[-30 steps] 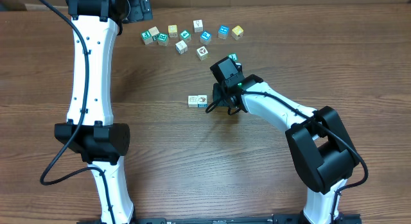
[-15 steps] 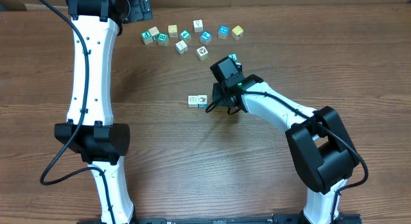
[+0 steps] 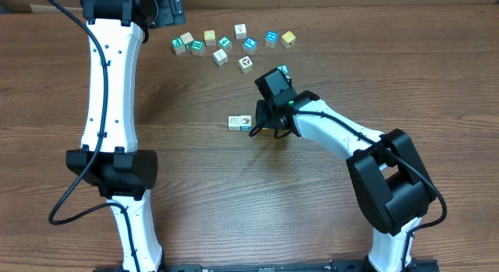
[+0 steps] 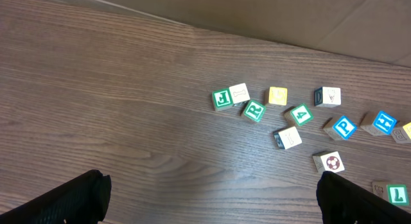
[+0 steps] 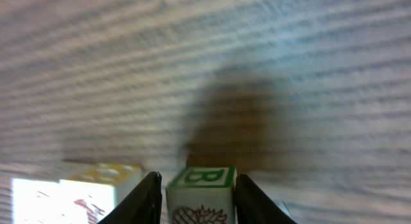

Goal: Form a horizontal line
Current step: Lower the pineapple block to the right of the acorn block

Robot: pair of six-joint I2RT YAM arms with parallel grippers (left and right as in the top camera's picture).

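Next, my right gripper backs off, closes its fingers and pushes the B cube flush (image 5: 203,193), because its finger is keeping the B cube apart from the tan cube (image 5: 103,180).
On the table's middle lie a white picture cube (image 3: 234,122) and a tan one (image 3: 245,121), touching side by side in a short row. My right gripper (image 3: 258,128) sits at the row's right end, covering what lies under it. In the right wrist view a green-edged cube with a letter B (image 5: 200,185) stands between the fingers (image 5: 149,198), filling the space between them, so the right gripper (image 5: 196,189) is closed on it. The tan cube (image 5: 109,176) is just left of it. My left gripper (image 4: 215,201) hangs open and empty at the far left.
Several loose cubes are scattered at the back, from a teal one (image 3: 183,44) to a yellow one (image 3: 288,38). One teal cube (image 3: 282,70) lies just behind my right arm. The left arm's white link (image 3: 109,85) runs down the table's left side.
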